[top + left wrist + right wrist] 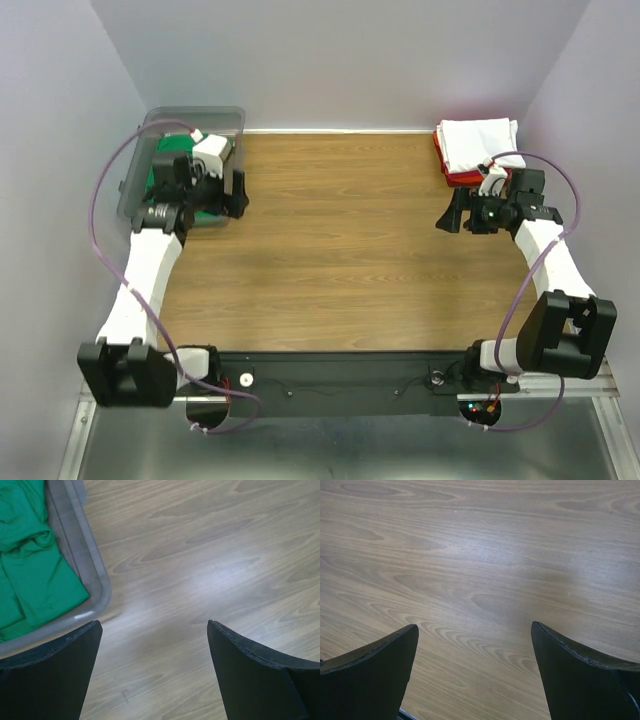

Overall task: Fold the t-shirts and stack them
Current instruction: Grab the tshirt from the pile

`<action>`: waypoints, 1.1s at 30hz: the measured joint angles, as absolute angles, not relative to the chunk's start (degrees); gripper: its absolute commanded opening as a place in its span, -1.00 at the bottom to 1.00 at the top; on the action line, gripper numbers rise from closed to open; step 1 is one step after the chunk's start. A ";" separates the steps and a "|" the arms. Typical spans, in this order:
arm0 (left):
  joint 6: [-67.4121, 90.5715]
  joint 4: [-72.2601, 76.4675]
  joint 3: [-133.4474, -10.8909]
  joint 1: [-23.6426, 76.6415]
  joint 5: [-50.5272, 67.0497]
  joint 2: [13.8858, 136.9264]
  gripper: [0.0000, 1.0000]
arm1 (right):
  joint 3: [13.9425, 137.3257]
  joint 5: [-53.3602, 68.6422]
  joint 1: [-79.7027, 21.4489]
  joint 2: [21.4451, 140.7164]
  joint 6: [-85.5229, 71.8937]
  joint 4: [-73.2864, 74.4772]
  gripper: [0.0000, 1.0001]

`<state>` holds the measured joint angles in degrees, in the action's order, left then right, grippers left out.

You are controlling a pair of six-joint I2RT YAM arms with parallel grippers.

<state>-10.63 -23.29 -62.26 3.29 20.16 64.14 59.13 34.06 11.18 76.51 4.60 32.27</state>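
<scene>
The green t-shirt's bunched cloth lies uncovered in the open grey bin, so my left gripper should continue over the bin's rim and close on the bunched cloth.
A bright green t-shirt lies crumpled in the clear grey bin at the table's back left; it shows under the left arm in the top view. A folded white t-shirt lies on a folded red t-shirt at the back right corner. My left gripper is open and empty over bare wood just right of the bin. My right gripper is open and empty over bare wood, in front of and left of the stack.
The grey bin stands at the table's back left corner. Grey walls close in the back and both sides. The wooden tabletop lies between the two arms. A black rail runs along the near edge.
</scene>
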 measured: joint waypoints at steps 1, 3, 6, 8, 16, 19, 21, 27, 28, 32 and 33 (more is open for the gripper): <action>-10.79 -24.16 -66.24 2.44 20.49 67.70 0.97 | 59.13 34.06 11.18 76.73 4.49 32.27 1.00; -11.16 -25.21 -72.55 0.95 20.75 73.34 0.97 | 59.16 34.06 11.18 77.03 4.40 32.29 1.00; -12.49 -25.98 -83.48 -1.30 19.57 82.24 0.97 | 59.20 34.09 11.16 77.08 4.21 32.29 1.00; -13.10 -26.70 -89.91 -2.85 18.63 87.72 0.97 | 59.22 34.09 11.16 77.17 4.10 32.27 1.00; -15.16 -31.94 -118.10 -10.17 16.64 115.85 0.97 | 59.94 34.68 11.16 80.31 3.84 32.16 1.00; -16.16 -33.08 -124.57 -11.64 15.75 124.31 0.97 | 59.94 34.52 11.16 82.11 3.86 32.18 1.00; -16.67 -33.39 -127.59 -11.84 15.11 128.97 0.97 | 59.94 34.50 11.16 82.98 3.86 32.21 1.00; -17.69 -32.75 -130.74 -11.35 12.73 138.50 0.97 | 59.94 33.78 11.16 84.97 4.08 32.18 1.00; -17.76 -32.58 -130.76 -11.27 12.38 139.63 0.93 | 59.96 33.50 11.18 85.19 4.10 32.18 1.00; -17.91 -32.49 -130.76 -11.38 11.49 143.09 0.29 | 60.45 32.93 11.16 85.60 4.27 32.32 1.00; -17.93 -32.42 -130.76 -11.55 11.40 143.52 -0.09 | 60.80 32.86 11.18 85.80 4.27 32.29 1.00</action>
